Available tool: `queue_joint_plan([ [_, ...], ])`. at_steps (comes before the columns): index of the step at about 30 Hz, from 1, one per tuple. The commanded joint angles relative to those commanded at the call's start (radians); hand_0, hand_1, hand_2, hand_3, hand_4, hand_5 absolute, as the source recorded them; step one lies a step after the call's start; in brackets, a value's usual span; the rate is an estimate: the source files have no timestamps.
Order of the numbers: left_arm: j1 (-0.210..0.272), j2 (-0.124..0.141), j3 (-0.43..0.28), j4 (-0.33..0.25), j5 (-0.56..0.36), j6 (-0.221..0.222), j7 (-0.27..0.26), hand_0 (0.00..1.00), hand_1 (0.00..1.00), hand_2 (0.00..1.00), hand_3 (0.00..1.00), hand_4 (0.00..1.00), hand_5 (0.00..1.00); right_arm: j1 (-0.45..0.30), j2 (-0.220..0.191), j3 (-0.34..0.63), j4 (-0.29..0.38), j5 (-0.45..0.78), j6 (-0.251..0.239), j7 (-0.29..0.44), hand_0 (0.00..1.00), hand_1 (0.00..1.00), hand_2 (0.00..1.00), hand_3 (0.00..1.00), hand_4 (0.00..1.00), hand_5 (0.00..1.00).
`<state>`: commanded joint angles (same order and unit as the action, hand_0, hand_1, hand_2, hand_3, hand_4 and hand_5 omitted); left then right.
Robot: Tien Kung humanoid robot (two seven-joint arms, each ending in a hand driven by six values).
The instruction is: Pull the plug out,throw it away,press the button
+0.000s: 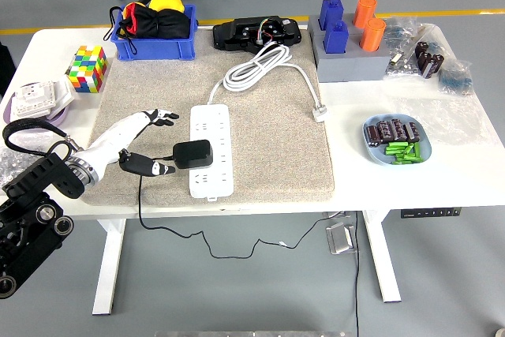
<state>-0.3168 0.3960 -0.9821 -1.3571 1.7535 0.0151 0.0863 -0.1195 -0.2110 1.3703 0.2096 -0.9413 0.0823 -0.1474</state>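
Observation:
I expect the black cord [141, 198] to drag along loosely when I pull the black plug out, because it has loose bends [210, 251] below the table's near edge.
A white power strip [211, 150] lies on the grey mat [268, 147], its white cable [260, 69] coiled behind it. A black plug adapter [192, 154] sits in the strip about halfway along it, and its black cord [140, 199] hangs over the table's near edge. My left hand [146, 144] is held above the mat just left of the strip. Its fingers are spread, and the thumb tip [162, 169] points at the plug from a short gap away. It holds nothing. I cannot make out the strip's button.
A blue bin [154, 33] with black and yellow items stands at the back left, and a colourful cube [87, 69] is left of the mat. A black device [256, 33] lies behind the cable. A grey block [347, 57] holds blue and orange cylinders. A blue plate [397, 141] of parts is at the right.

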Motion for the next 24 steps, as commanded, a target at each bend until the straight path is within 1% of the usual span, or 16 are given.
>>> queue_joint_plan([
  [2,-0.003,0.0,0.008,0.003,0.004,0.0,0.003,0.842,0.836,0.792,0.862,0.996,0.002,0.0,0.0,-0.001,0.0,0.001,0.0,0.0,0.754,0.687,0.669,0.671,0.769,0.671],
  [5,-0.019,-0.001,0.042,0.012,0.001,0.002,0.01,0.842,0.836,0.792,0.862,0.996,0.002,-0.001,0.001,-0.003,0.0,0.002,0.0,0.0,0.754,0.687,0.669,0.671,0.769,0.671],
  [7,-0.033,-0.003,0.07,0.02,0.014,0.009,0.015,0.831,0.817,0.778,0.842,0.981,0.002,-0.001,0.001,-0.003,-0.001,0.003,0.001,0.0,0.754,0.687,0.669,0.67,0.768,0.671],
  [11,-0.062,-0.019,0.103,0.036,0.051,0.027,0.024,0.831,0.817,0.778,0.842,0.981,0.002,-0.001,0.002,-0.006,-0.001,0.003,0.001,-0.001,0.754,0.687,0.669,0.67,0.768,0.671],
  [12,-0.069,-0.025,0.11,0.04,0.046,0.031,0.023,0.827,0.787,0.739,0.822,0.967,0.002,-0.001,0.001,-0.006,-0.001,0.004,0.001,0.0,0.754,0.687,0.669,0.672,0.768,0.671],
  [16,-0.093,-0.039,0.132,0.051,0.042,0.037,0.025,0.827,0.787,0.739,0.822,0.967,0.002,0.002,0.0,-0.007,0.0,0.005,0.0,0.0,0.754,0.687,0.669,0.672,0.768,0.671],
  [17,-0.099,-0.041,0.138,0.055,0.043,0.037,0.028,0.827,0.787,0.739,0.822,0.967,0.002,0.002,0.0,-0.008,0.0,0.007,0.0,0.0,0.754,0.687,0.669,0.672,0.768,0.671],
  [18,-0.105,-0.042,0.144,0.058,0.044,0.037,0.03,0.82,0.771,0.733,0.797,0.957,0.002,0.001,0.0,-0.009,0.0,0.007,0.001,0.0,0.754,0.687,0.669,0.67,0.768,0.671],
  [23,-0.129,-0.047,0.183,0.082,0.055,0.033,0.042,0.82,0.771,0.733,0.797,0.957,0.002,0.0,0.001,-0.01,-0.002,0.01,0.001,0.0,0.754,0.687,0.669,0.67,0.768,0.671],
  [24,-0.131,-0.049,0.186,0.085,0.056,0.032,0.044,0.799,0.74,0.711,0.776,0.935,0.002,0.0,0.001,-0.01,-0.002,0.01,0.001,0.0,0.754,0.687,0.669,0.671,0.768,0.671],
])
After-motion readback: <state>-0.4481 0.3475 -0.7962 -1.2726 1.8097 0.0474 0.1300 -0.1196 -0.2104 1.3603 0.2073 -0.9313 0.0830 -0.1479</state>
